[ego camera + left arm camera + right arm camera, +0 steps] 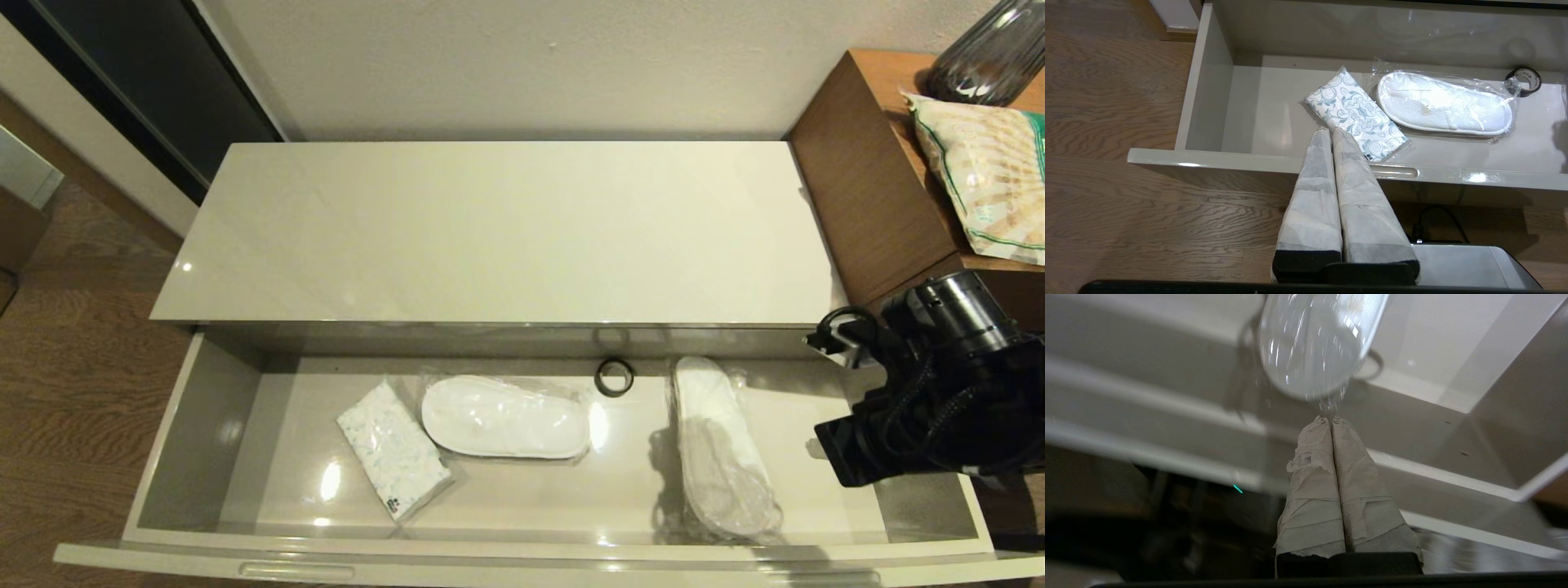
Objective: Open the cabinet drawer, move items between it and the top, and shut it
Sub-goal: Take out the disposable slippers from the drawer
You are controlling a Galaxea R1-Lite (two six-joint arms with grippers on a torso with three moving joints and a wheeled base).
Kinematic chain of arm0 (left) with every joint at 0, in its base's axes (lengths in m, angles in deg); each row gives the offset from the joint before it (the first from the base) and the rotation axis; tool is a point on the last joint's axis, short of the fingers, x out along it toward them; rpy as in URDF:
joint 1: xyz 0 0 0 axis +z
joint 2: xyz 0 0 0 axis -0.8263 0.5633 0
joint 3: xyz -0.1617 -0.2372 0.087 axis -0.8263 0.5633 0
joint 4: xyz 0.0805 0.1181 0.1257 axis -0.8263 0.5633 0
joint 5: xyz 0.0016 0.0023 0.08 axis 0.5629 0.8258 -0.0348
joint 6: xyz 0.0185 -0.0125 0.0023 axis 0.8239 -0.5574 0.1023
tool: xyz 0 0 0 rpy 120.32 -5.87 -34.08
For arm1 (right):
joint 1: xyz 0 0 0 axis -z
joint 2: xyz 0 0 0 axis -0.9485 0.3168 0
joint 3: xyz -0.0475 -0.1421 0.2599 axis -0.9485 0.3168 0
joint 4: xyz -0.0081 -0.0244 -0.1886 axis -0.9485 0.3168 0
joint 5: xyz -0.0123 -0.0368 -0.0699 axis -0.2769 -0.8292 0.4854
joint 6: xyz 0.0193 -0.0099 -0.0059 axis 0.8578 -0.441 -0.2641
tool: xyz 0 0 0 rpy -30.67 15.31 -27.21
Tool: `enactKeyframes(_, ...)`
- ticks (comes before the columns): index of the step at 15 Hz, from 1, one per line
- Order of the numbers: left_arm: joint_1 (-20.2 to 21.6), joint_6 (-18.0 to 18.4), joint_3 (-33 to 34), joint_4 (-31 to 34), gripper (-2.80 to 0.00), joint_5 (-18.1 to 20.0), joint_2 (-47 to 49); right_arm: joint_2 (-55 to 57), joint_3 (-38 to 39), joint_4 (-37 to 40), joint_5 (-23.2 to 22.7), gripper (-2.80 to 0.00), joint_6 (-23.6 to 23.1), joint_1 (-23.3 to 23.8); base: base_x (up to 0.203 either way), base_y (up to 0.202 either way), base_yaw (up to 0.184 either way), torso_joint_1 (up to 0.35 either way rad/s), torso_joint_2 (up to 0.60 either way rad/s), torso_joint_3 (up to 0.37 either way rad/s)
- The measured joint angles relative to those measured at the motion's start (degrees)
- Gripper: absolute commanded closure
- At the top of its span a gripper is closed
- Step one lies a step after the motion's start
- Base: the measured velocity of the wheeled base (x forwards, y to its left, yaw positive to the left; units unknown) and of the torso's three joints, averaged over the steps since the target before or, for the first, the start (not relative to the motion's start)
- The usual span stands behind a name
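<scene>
Next, I open my right gripper wide and straddle the pack farther in, because the gripper's closed fingers hang empty past the near end of the lengthwise slipper pack [741, 523].
The cabinet drawer [204, 408] stands pulled fully out below the bare cream top [506, 229]. Two slipper packs lie in it. One [506, 416] [1443, 104] lies crosswise in the middle. The other [722, 449] [1314, 343] lies lengthwise to the right. My right arm [914, 408] hangs over the drawer's right end, beside that second pack. The right gripper [1329, 419] is shut, its tips close to the pack's crinkly plastic edge, and its fingers barely show in the head view. My left gripper [1329, 131] is shut and empty, in front of the drawer's front rim [1249, 161].
A patterned tissue pack [392, 449] [1355, 114] lies left of the middle slippers. A small black ring [614, 377] [1524, 81] sits at the drawer's back. On the right, a taller brown table [857, 163] holds a snack bag [988, 171] and a dark vase [988, 57].
</scene>
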Motion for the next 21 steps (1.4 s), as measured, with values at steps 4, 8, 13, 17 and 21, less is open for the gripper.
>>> enactKeyframes(4, -0.02, -0.02, 0.0, -0.04, 0.0, 0.01, 0.0, -3.65, -0.91, 10.65, 0.31, 0.0, -11.53, -1.27, 0.0, 0.0, 0.0, 0.0, 0.0, 0.0)
enactKeyframes(8, -0.02, -0.02, 0.0, 0.0, 0.0, 0.02, 0.0, -2.88, -2.12, 12.24, 5.33, 0.0, -13.98, -1.96, 0.0, 0.0, 0.0, 0.0, 0.0, 0.0)
enactKeyframes(13, -0.02, 0.0, 0.0, -0.01, 0.0, 0.0, 0.0, 2.21, -6.95, 13.38, 10.54, -2.8, -9.82, -1.88, 0.0, 0.0, 0.0, 0.0, 0.0, 0.0)
enactKeyframes(17, -0.02, 0.0, 0.0, -0.04, 0.0, 0.0, 0.0, 6.25, -12.69, 22.48, 9.72, -2.8, 4.98, -1.83, 0.0, 0.0, 0.0, 0.0, 0.0, 0.0)
enactKeyframes(21, -0.02, 0.0, 0.0, 0.05, 0.0, 0.0, 0.0, 11.1, -15.76, 26.57, 6.87, -2.8, 19.31, -1.85, 0.0, 0.0, 0.0, 0.0, 0.0, 0.0)
